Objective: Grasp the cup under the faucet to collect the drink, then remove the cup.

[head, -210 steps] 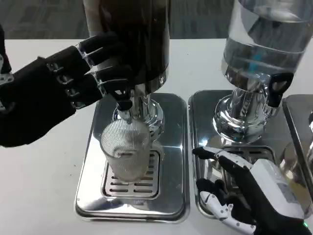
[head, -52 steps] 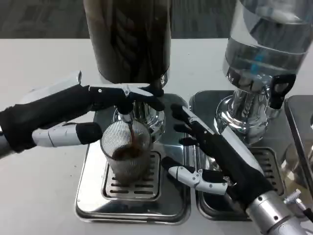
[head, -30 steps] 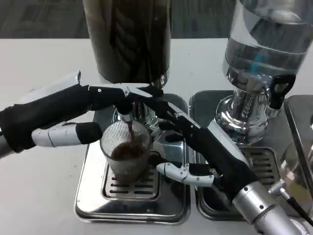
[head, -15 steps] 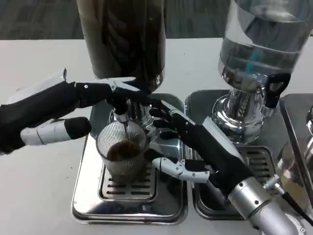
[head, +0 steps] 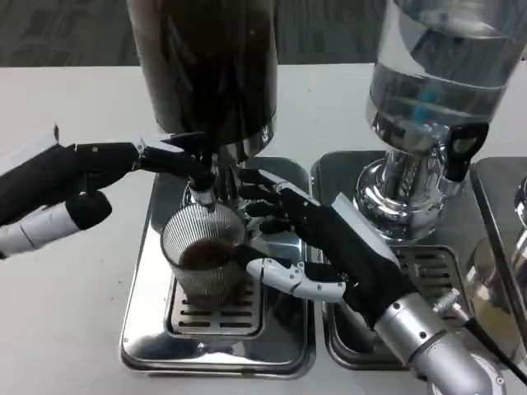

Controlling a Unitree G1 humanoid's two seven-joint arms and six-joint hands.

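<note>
I expect the dark drink (head: 206, 254) to stay in the cup when I carry the cup out from under the faucet, because the drink is well below the cup's rim (head: 164, 240).
A ribbed clear cup (head: 203, 262) stands on the grate of the left drip tray (head: 144, 325), under the faucet (head: 202, 194) of the dark drink dispenser (head: 206, 66). Dark drink fills its lower part, and I see no stream falling. My right hand (head: 329, 247) curves around the cup's right side with fingers spread. Its thumb tip reaches the cup wall, and its other fingers lie just behind the rim. My left hand (head: 66, 181) is at the left, its fingers stretched out to the tap lever above the cup and holding nothing.
A clear water dispenser (head: 436, 99) with a black tap lever (head: 461, 148) stands on its own steel tray (head: 346, 346) at the right. Another steel tray edge (head: 506, 206) shows at the far right. Bare white table (head: 58, 329) lies to the left.
My left hand has drawn back to the left, only its fingertips still at the tap. The stream has stopped. My right hand has closed in further on the cup's right side.
</note>
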